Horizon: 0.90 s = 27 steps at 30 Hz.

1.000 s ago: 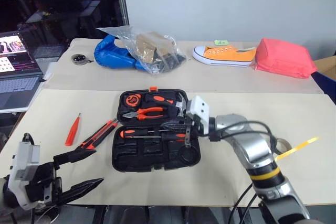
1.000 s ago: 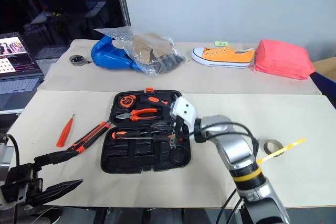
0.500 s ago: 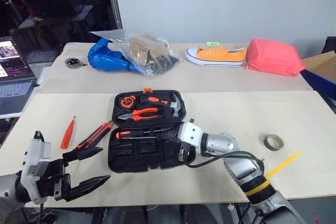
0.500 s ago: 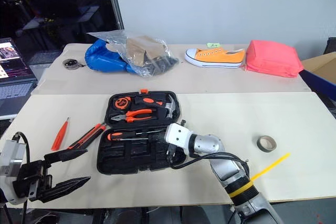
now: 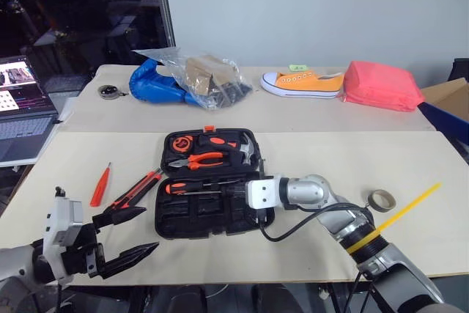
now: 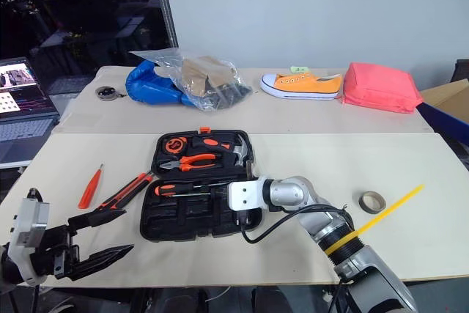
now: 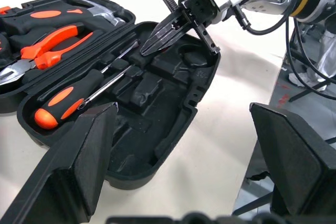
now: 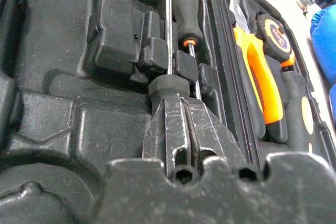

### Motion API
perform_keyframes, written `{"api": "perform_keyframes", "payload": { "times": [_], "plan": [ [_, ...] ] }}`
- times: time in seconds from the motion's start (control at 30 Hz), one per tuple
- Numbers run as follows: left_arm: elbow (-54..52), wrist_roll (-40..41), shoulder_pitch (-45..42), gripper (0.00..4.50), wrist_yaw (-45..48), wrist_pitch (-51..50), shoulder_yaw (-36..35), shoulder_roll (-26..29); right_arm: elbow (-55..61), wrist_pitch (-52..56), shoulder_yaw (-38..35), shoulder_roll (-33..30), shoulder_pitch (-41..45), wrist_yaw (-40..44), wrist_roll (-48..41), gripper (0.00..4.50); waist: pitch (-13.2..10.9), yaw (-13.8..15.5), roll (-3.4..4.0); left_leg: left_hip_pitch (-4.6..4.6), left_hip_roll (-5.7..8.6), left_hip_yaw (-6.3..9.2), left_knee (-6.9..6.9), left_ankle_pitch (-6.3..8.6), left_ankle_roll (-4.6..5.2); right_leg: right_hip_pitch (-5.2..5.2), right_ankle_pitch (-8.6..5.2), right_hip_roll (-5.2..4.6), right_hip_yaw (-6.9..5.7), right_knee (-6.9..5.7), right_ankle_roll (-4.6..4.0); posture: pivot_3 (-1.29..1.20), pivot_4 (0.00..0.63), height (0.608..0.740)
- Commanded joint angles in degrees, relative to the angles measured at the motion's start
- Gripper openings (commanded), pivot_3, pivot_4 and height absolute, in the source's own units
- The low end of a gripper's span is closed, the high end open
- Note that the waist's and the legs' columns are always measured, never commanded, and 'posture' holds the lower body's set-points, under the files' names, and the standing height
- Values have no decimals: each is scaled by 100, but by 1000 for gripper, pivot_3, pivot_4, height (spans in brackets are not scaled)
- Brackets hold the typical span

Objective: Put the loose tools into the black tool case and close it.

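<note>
My gripper will lower the small orange screwdriver [image 5: 101, 187], and the screwdriver will settle into place because a narrow empty groove [image 7: 134, 85] runs between raised blocks in the black tool case.
The black tool case [image 5: 212, 226] lies open on the near table, with pliers [image 5: 201, 159] and a hammer [image 5: 245, 148] in its far half. A black-and-orange screwdriver [image 5: 185, 187] lies in the near half. My right gripper [image 7: 144, 49] is shut and points left, low over that half's right end. Its tips [image 8: 168, 85] are at the screwdriver shafts. I cannot tell whether it grips one. The small orange screwdriver [image 5: 100, 185] and the utility knife [image 5: 135, 190] lie left of the case. The tape roll [image 5: 381, 199] lies far right. My left gripper [image 5: 150, 229] hangs open and empty at the near left.
A yellow strip [image 5: 407, 209] sticks out beside the tape roll. On the far table are a blue bundle under a plastic bag [image 5: 194, 78], an orange shoe [image 5: 300, 82] and a pink pouch [image 5: 381, 86]. A laptop [image 5: 22, 104] stands far left.
The camera view has shifted. My right gripper has rolled at the wrist and sunk lower onto the case's near half, still shut. The left gripper stays open in about the same place.
</note>
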<state>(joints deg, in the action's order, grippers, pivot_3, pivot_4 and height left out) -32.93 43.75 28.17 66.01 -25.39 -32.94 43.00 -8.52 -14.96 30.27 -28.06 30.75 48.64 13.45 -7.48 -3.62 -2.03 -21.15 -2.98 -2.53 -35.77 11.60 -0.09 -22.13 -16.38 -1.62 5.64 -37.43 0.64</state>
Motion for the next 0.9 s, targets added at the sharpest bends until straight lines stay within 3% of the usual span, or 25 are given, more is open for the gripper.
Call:
{"api": "perform_keyframes", "payload": {
  "times": [0.03,0.33,0.43,0.57,0.67,0.77,0.9],
  "plan": [
    [-93,-25,-28,4330,-60,148,37,-32,-657,149,345,-359,-13,601,470,54,0,17,1,0,0,0,0,0,0,0,0,-2,0,1,0,0,150,740],
    [-113,5,-35,4330,-194,125,49,-116,-1039,-176,198,-297,337,822,281,54,5,101,-3,-2,5,-14,8,16,-26,1,2,-72,-18,28,2,0,150,740],
    [-135,69,-101,4330,-526,54,18,-267,-723,-17,-370,-36,84,789,-662,54,6,111,-6,-3,5,-16,11,17,-27,1,3,-78,-20,30,4,0,150,740],
    [-36,-323,-484,4330,-1670,-67,14,-553,4,719,-1446,153,-239,726,-2067,54,-17,141,2,-46,3,-15,11,6,-10,-4,11,-78,-30,28,8,0,150,740],
    [59,-675,-853,4330,-2696,-589,81,-543,795,1558,-2037,40,-476,907,-3156,788,-36,126,20,-106,9,-16,7,-2,4,-44,60,-50,-39,31,25,0,150,740],
    [373,-708,-1450,4330,-3599,-1791,190,-238,1751,2530,-2493,-256,-802,1074,-4165,1852,-42,123,19,-135,13,-8,8,7,15,-64,56,-48,-44,32,44,0,150,740],
    [1109,-742,-2378,4330,-4188,-2870,406,79,2662,3259,-2816,-733,-1231,1184,-4789,3285,-45,131,22,-185,13,15,8,22,13,-104,53,-39,-66,35,50,0,150,740]
  ]
}}
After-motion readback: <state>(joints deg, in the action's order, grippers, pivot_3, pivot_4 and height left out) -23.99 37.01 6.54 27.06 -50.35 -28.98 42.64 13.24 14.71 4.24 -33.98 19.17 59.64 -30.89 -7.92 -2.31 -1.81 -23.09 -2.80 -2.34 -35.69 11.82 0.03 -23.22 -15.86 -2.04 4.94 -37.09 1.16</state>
